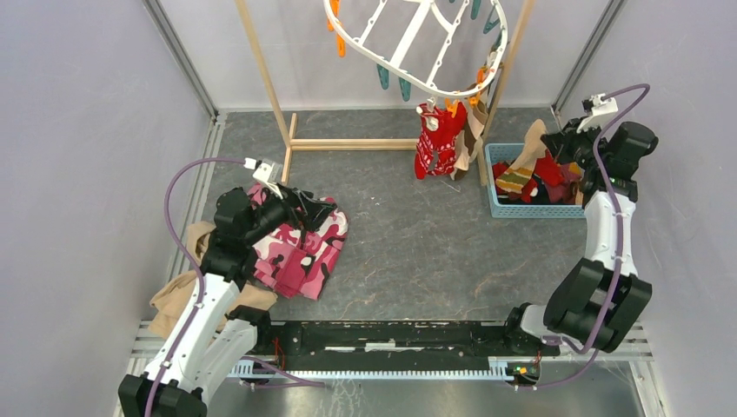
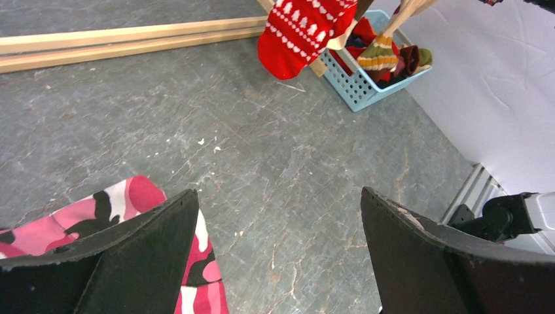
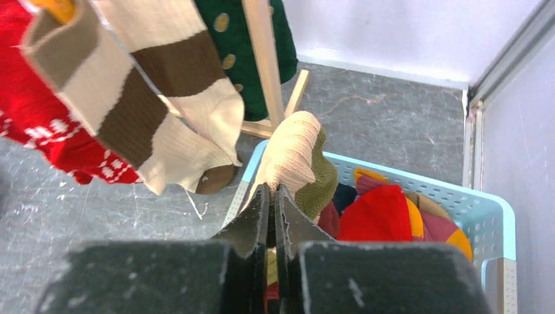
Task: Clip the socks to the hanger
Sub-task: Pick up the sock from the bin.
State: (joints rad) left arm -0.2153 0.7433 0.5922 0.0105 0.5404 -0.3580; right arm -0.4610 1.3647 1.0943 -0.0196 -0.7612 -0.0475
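The sock's striped end (image 1: 514,180) is hanging free under my right gripper. My open left gripper should go on over the clear floor (image 1: 420,248) until it closes on that end of the sock.
The white oval hanger (image 1: 407,43) hangs at the top of the rack with orange and teal clips. A red white-patterned sock (image 1: 437,139) and a tan-striped sock (image 1: 472,130) hang clipped from it. They also show in the right wrist view, red (image 3: 39,124) and striped (image 3: 150,98), beside a dark green sock (image 3: 262,52). My right gripper (image 3: 273,190) is shut on a tan-and-olive sock (image 3: 298,157) and holds it up over the blue basket (image 3: 497,216). My left gripper (image 2: 278,196) is open and empty, raised over the pink camouflage cloth (image 2: 131,203).
The blue basket (image 1: 536,211) at the right holds several more socks. The wooden rack's pole (image 1: 261,69) and base bar (image 1: 352,144) stand at the back. The pink camouflage cloth (image 1: 300,248) and a tan cloth (image 1: 187,291) lie at the left.
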